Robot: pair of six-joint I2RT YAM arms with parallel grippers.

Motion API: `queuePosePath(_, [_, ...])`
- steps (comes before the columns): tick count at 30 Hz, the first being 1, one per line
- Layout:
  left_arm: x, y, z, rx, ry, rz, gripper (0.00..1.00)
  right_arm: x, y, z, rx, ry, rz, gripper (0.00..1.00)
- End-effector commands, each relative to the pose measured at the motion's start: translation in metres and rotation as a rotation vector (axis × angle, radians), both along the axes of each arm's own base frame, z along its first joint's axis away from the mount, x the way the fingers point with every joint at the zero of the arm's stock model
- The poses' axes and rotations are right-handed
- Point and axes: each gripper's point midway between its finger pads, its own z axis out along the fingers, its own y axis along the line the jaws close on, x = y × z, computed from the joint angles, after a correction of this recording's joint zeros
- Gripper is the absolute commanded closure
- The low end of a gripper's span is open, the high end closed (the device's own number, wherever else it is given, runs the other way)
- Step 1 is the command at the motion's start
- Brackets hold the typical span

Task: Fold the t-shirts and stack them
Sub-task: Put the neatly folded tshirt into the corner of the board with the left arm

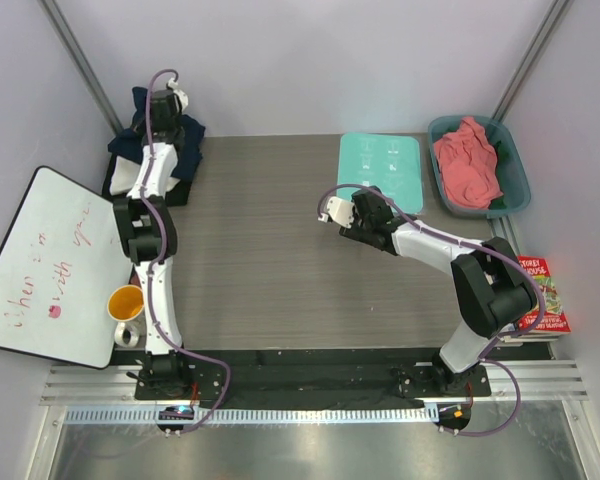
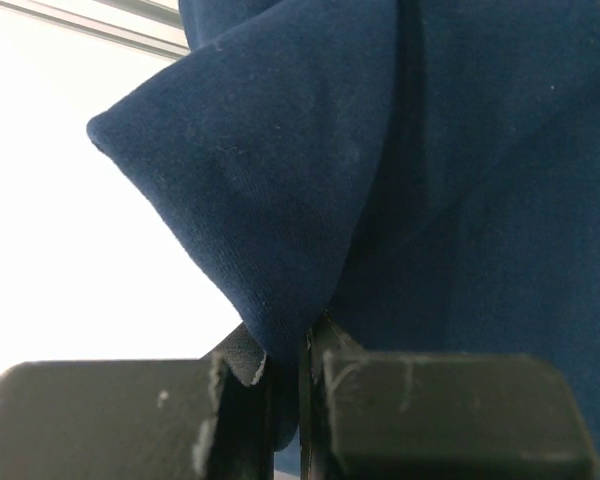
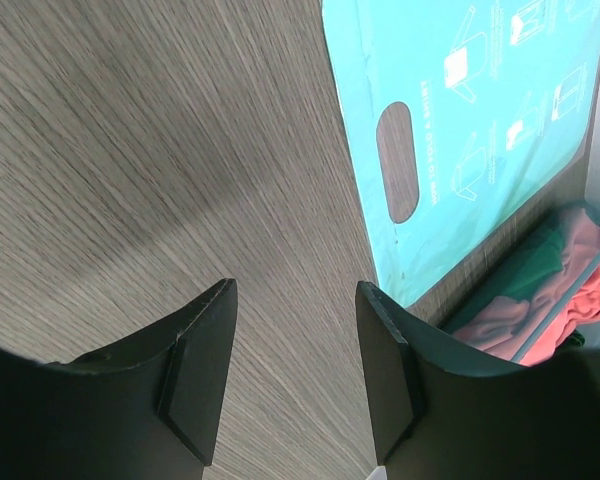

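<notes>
I should next let go of the navy t-shirt's edge (image 2: pixel 288 290) so that the t-shirt lies flat. My left gripper is holding that edge above the dark pile.
A dark navy t-shirt (image 1: pixel 185 140) lies bunched at the table's far left corner, over a dark pile. My left gripper (image 1: pixel 165 103) reaches over it and is shut on a fold of the navy cloth (image 2: pixel 310 200), which fills the left wrist view and hangs from between the fingertips (image 2: pixel 285 400). A salmon pink t-shirt (image 1: pixel 467 163) lies crumpled in the teal tub (image 1: pixel 518 180); its edge shows in the right wrist view (image 3: pixel 570 300). My right gripper (image 1: pixel 348 213) is open and empty above bare table (image 3: pixel 293 340), left of the mint-green board.
The mint-green folding board (image 1: pixel 381 170) with a handle slot (image 3: pixel 397 160) lies flat at the back right beside the tub. A whiteboard (image 1: pixel 40 260) leans off the left edge, with an orange cup (image 1: pixel 126 301) near it. Books (image 1: pixel 543 295) lie at the right edge.
</notes>
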Motion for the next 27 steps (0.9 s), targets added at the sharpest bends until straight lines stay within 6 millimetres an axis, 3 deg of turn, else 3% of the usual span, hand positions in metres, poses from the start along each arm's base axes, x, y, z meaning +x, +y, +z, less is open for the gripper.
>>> queuePosePath(1, [0.001,0.025,0.022,0.108,-0.085,0.08,1.0,0.005,0.004,0.024,0.032,-0.071,0.0,0.44])
queuePosePath(16, [0.006,0.051,-0.023,0.141,-0.039,0.124,1.0,0.006,0.004,0.026,0.036,-0.075,-0.006,0.43])
queuePosePath(19, [0.005,0.059,-0.033,0.145,-0.025,0.139,0.94,0.006,0.003,0.026,0.035,-0.074,-0.007,0.44])
queuePosePath(23, [0.004,0.069,-0.045,0.152,-0.019,0.162,0.78,0.005,0.003,0.025,0.036,-0.071,-0.008,0.43])
queuePosePath(25, [0.001,0.078,-0.047,0.158,-0.027,0.185,0.45,0.005,0.004,0.024,0.036,-0.069,-0.005,0.44])
queuePosePath(26, [0.001,0.079,-0.051,0.161,-0.027,0.194,0.35,0.004,0.004,0.023,0.033,-0.065,-0.006,0.44])
queuePosePath(27, [0.0,0.082,-0.052,0.169,-0.028,0.203,0.16,0.004,0.004,0.022,0.033,-0.062,-0.004,0.43])
